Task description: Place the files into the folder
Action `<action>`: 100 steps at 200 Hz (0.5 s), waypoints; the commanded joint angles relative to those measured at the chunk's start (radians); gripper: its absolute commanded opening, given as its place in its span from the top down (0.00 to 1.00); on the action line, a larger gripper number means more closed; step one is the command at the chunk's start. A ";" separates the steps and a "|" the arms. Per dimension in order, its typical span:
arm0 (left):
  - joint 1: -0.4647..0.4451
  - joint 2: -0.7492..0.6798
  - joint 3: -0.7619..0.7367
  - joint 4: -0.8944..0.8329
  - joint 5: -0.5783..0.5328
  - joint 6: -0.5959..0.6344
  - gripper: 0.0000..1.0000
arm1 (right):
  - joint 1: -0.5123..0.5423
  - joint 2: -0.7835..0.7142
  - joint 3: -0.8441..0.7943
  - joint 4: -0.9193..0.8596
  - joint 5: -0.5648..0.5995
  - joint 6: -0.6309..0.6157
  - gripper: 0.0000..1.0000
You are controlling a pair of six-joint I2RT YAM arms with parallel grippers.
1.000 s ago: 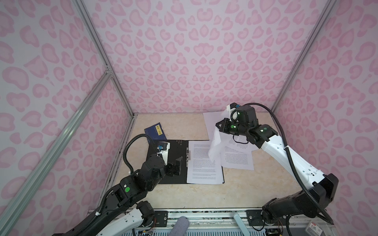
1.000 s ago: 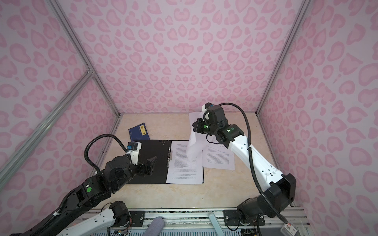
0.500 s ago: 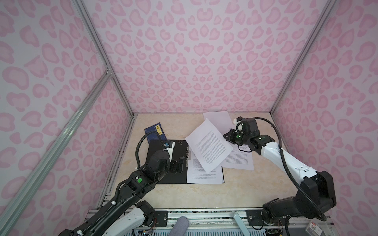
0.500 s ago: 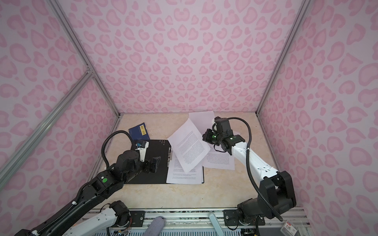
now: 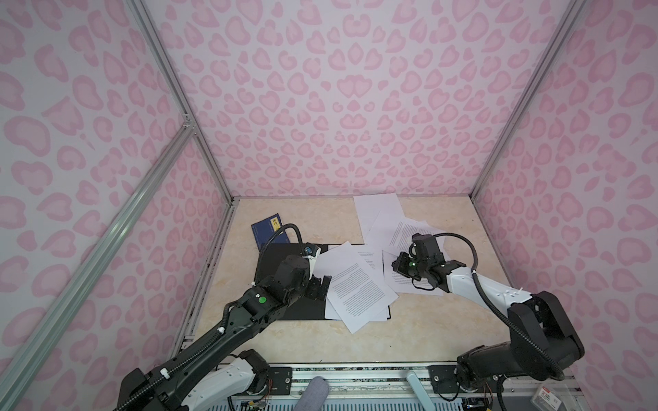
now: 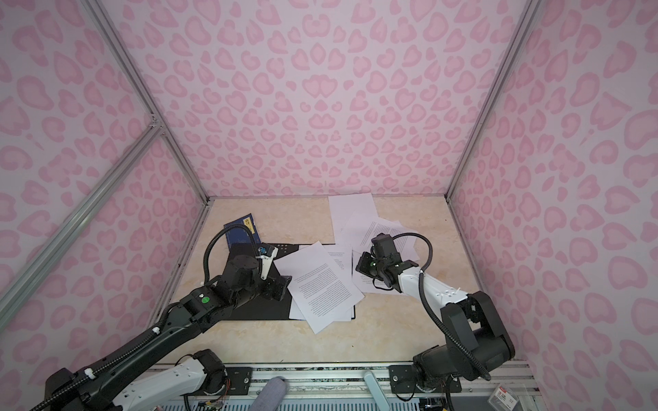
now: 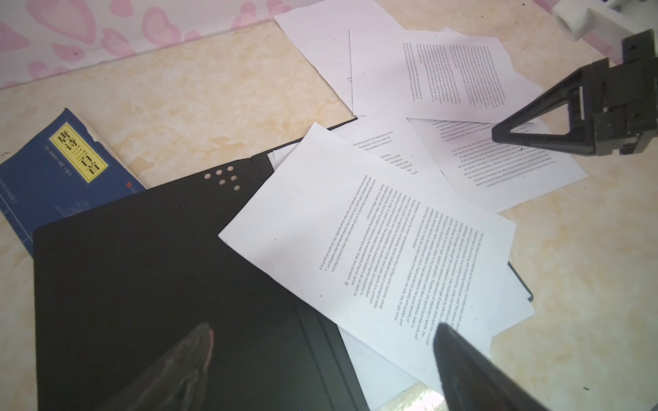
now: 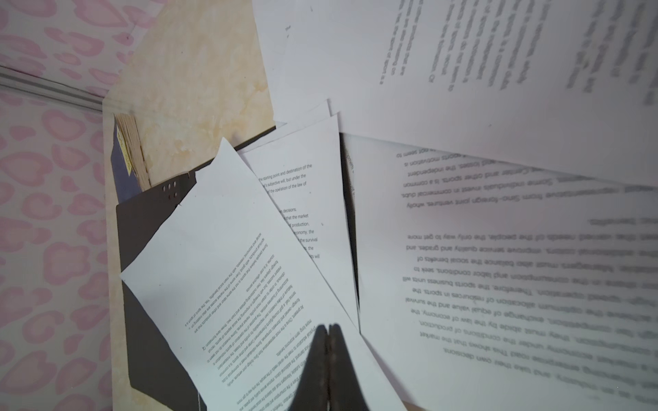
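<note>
The top sheet (image 5: 358, 287) should come off by itself and curl when I lift it, because its corner (image 7: 236, 231) is lying loose across the spine, crooked to the files underneath.
The folder (image 5: 309, 312) lies open on the table with its black inside up (image 7: 142, 267). A few files are stacked on its right half, and the top sheet (image 5: 356, 288) lies skewed across the spine (image 7: 374, 231). More files (image 5: 402, 227) are spread loose behind and to the right. My left gripper (image 5: 318, 288) hangs open over the folder near the spine, with nothing between its fingers (image 7: 203, 341). My right gripper (image 5: 394, 265) is shut and low beside the skewed sheet's right edge, over a loose file (image 7: 498, 170). No paper shows between its jaws (image 8: 328, 327).
A small dark-blue booklet (image 5: 265, 229) with a yellow label lies partly under the folder's far left corner. Pink patterned walls close in the table on three sides. Bare table (image 5: 427, 331) shows in front of the folder and at the right.
The sheet the right gripper held aloft now lies skewed on the folder's right half. The right gripper has come down lower. The left gripper moved in over the folder.
</note>
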 commanded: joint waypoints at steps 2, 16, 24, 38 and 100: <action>0.005 0.015 -0.012 0.048 0.004 0.026 0.02 | 0.005 0.039 0.040 0.044 -0.015 -0.021 1.00; 0.006 0.038 -0.003 0.031 -0.007 0.000 0.02 | 0.011 0.084 0.089 -0.001 -0.028 -0.063 1.00; 0.011 0.062 0.018 0.003 -0.031 -0.046 0.03 | 0.009 0.121 0.127 -0.045 -0.037 -0.093 0.99; 0.040 0.123 0.045 -0.060 -0.044 -0.186 0.02 | 0.005 0.158 0.158 -0.062 -0.073 -0.121 0.90; 0.184 0.265 -0.033 0.093 0.204 -0.517 0.09 | 0.024 0.175 0.169 -0.088 -0.094 -0.177 0.48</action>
